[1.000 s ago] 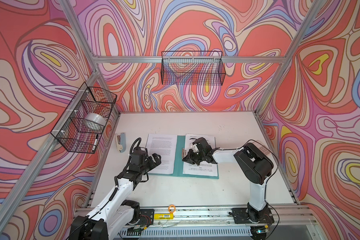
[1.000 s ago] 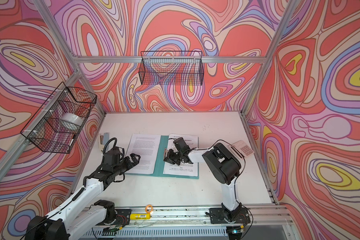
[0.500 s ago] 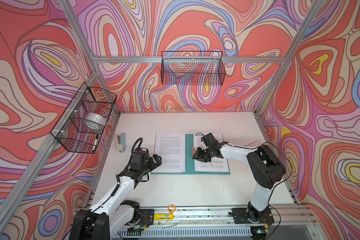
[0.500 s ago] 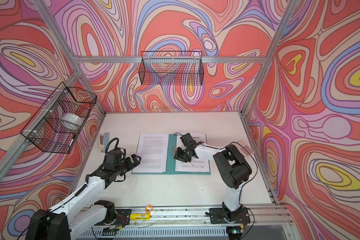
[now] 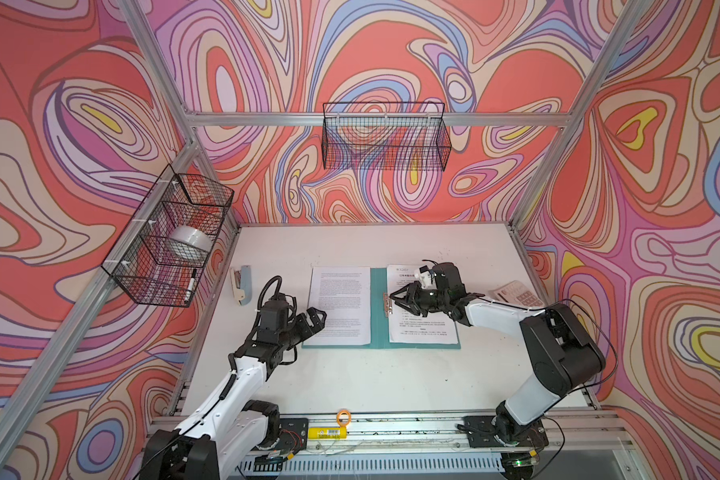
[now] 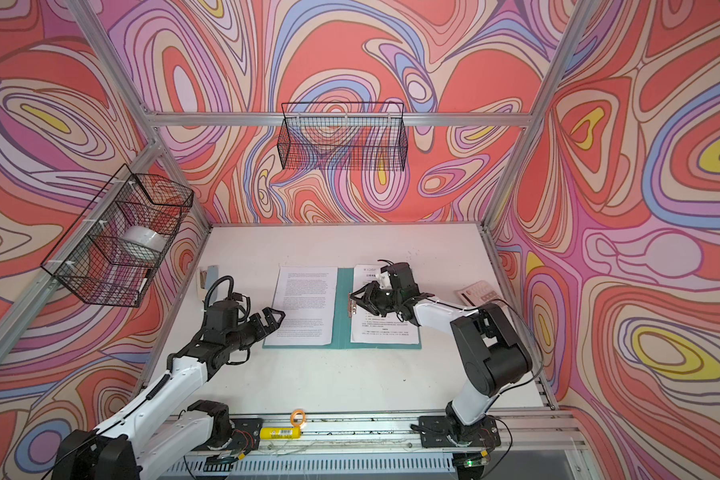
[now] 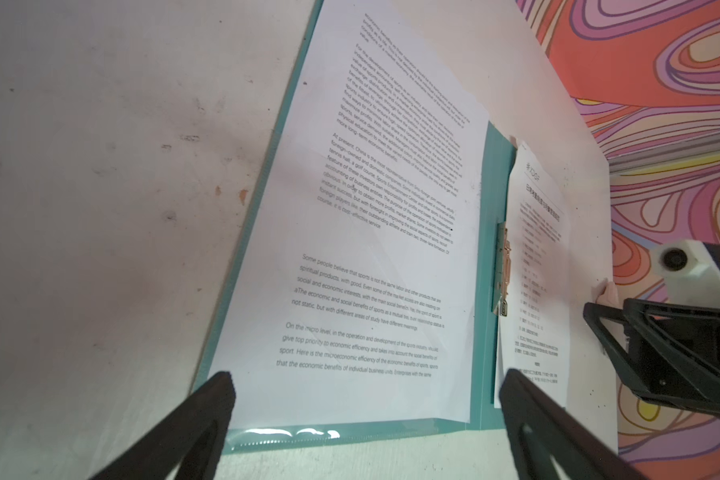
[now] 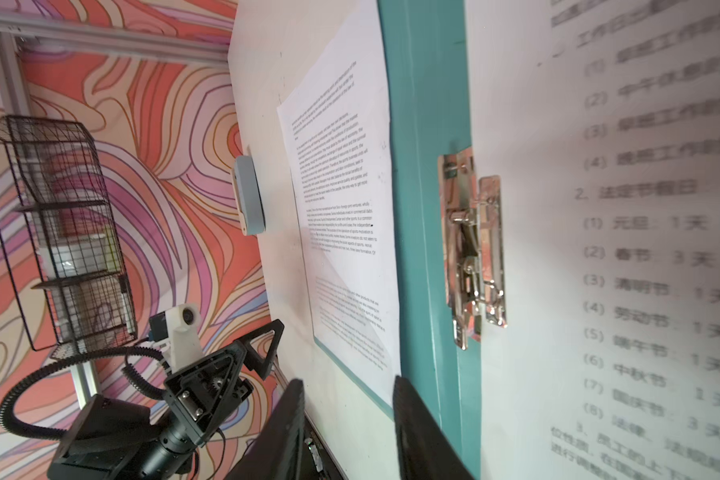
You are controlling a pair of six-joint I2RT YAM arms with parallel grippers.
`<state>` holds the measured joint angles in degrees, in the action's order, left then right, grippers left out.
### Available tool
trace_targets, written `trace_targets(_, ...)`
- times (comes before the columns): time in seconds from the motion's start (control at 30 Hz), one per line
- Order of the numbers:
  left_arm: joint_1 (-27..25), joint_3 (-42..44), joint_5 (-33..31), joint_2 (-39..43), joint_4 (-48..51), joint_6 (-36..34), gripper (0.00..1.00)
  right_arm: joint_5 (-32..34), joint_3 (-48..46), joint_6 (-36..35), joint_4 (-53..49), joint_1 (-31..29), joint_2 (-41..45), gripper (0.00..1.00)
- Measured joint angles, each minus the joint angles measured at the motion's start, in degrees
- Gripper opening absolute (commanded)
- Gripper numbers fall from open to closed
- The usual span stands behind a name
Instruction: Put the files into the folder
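Observation:
My left gripper is above the dense sheet (image 7: 352, 384), inside the folder's edge, so it should move back to the cover's free edge (image 7: 216, 344) before it lifts the cover.
The teal folder (image 5: 377, 307) lies open and flat on the table in both top views. One of the files (image 5: 341, 303), dense with text, rests on its left half. Another sheet (image 5: 422, 332) with a heading lies on the right half beside the metal clip (image 8: 474, 249) at the spine. My right gripper (image 5: 393, 301) hovers low over that sheet next to the clip, open, with nothing between its fingers. My left gripper (image 5: 319, 318) is wide open at the folder's near left edge, over the dense sheet (image 7: 371, 249), holding nothing.
A grey-blue stapler (image 5: 242, 282) lies at the left of the table and a calculator (image 5: 516, 295) at the right edge. Wire baskets hang on the left wall (image 5: 171, 237) and the back wall (image 5: 385, 137). A yellow tube with an orange ring (image 5: 343, 415) sits on the front rail.
The folder and its sheets have slid to the right and squared up with the right arm. The right gripper, shut a second ago, has opened. The left arm has barely moved.

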<state>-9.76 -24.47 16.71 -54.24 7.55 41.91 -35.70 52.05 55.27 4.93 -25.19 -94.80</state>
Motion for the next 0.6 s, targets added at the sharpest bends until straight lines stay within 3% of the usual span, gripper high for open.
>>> trace_targets(0.17, 0.1, -1.1, -2.2, 2.0, 2.6, -0.7, 0.98, 6.9, 7.9, -8.8, -10.1, -3.8, 3.4, 0.41)
trace_targets(0.33, 0.4, 0.7, -4.7, 2.6, 2.8, -0.1, 0.97, 15.6, 9.6, -15.3, -18.1, -4.2, 3.7, 0.57)
trace_targets(0.6, 1.0, 2.4, -8.2, -1.3, 2.7, 0.1, 0.95, 22.3, 11.5, -19.3, -22.5, -5.3, -2.6, 0.56)
